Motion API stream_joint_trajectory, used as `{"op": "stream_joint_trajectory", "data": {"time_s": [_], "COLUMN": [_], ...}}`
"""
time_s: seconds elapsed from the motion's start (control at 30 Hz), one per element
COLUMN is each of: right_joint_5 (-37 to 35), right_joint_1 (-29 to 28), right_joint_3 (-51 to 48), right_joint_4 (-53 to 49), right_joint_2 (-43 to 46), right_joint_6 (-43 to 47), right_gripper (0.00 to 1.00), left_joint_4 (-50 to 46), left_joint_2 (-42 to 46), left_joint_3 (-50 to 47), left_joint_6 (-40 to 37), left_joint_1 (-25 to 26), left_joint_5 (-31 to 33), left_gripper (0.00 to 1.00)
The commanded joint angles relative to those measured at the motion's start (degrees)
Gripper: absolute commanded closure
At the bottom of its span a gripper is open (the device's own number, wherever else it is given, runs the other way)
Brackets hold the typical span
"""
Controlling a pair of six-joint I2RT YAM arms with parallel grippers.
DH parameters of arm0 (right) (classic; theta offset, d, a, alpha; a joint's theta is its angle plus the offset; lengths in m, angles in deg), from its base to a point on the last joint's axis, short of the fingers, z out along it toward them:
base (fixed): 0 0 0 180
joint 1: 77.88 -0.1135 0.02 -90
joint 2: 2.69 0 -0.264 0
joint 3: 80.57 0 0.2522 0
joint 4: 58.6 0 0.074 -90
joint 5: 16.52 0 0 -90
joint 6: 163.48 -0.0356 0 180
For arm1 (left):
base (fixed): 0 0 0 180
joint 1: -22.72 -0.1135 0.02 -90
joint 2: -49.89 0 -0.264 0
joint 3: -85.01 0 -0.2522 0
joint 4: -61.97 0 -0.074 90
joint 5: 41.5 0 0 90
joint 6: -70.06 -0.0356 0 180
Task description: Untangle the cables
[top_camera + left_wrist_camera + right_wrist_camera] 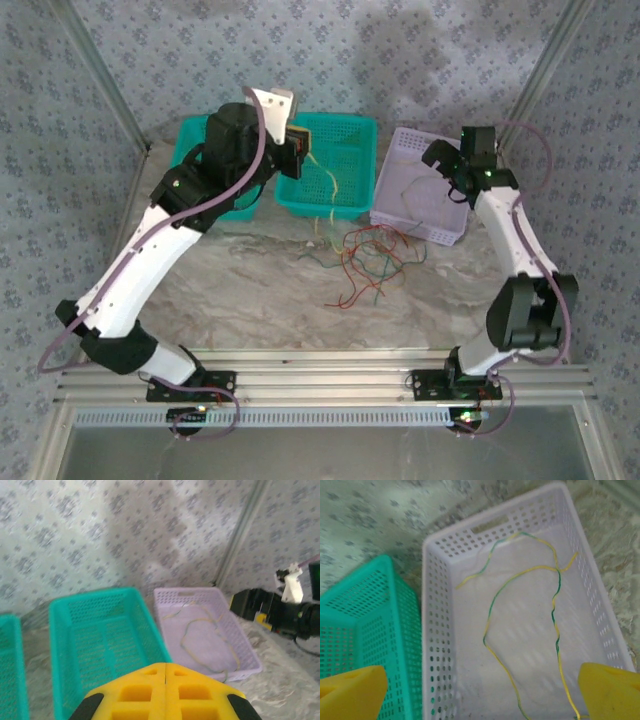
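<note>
The yellow cable (334,190) is like the green-and-yellow cable in the lilac basket (415,193), so I keep taking it there with my left gripper until it hangs inside, and then let go.
A loose tangle of red and green cables (368,258) lies on the marble table in front of the baskets. My left gripper (300,150) (165,666) is raised over the middle teal basket (340,120), jaws pressed together. A thin yellow cable (334,188) hangs from it across the basket toward the tangle. My right gripper (443,175) (480,680) hovers open over the lilac basket (420,137) (437,630), yellow fingers (355,692) wide apart. A green-and-yellow cable (484,639) (182,636) lies looped on that basket's floor.
A second teal basket (192,130) stands at the far left, partly under my left arm. The middle teal basket (100,630) (365,610) sits tight against the lilac one. Patterned cloth walls and metal posts close in the back and sides.
</note>
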Motion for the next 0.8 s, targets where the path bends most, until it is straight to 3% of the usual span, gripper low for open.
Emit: {"op": "stream_joint_trajectory", "data": {"time_s": [0.0, 0.23, 0.43, 0.77], "right_joint_5": [-6.4, -19.6, -25.6, -28.1], "right_joint_1": [-2.2, -5.8, -7.3, -12.0], "right_joint_3": [-2.9, -14.4, -21.5, -24.7], "right_joint_4": [1.9, 4.5, 6.3, 4.8], "right_joint_2": [6.7, 23.5, 36.2, 47.5], "right_joint_6": [-0.4, -0.8, -1.8, 1.8], "right_gripper": [0.0, 0.0, 0.0, 0.0], "left_joint_4": [2.4, 2.2, -1.6, 13.7], "left_joint_2": [-4.1, -17.7, -36.5, -49.5], "left_joint_3": [5.5, 22.1, 48.8, 50.4], "left_joint_6": [-2.8, -5.8, -5.1, 0.2], "left_joint_1": [0.4, 0.4, 0.4, 0.9], "left_joint_5": [-4.8, -8.7, -10.8, -13.1], "left_gripper": [1.0, 1.0, 1.0, 1.0]}}
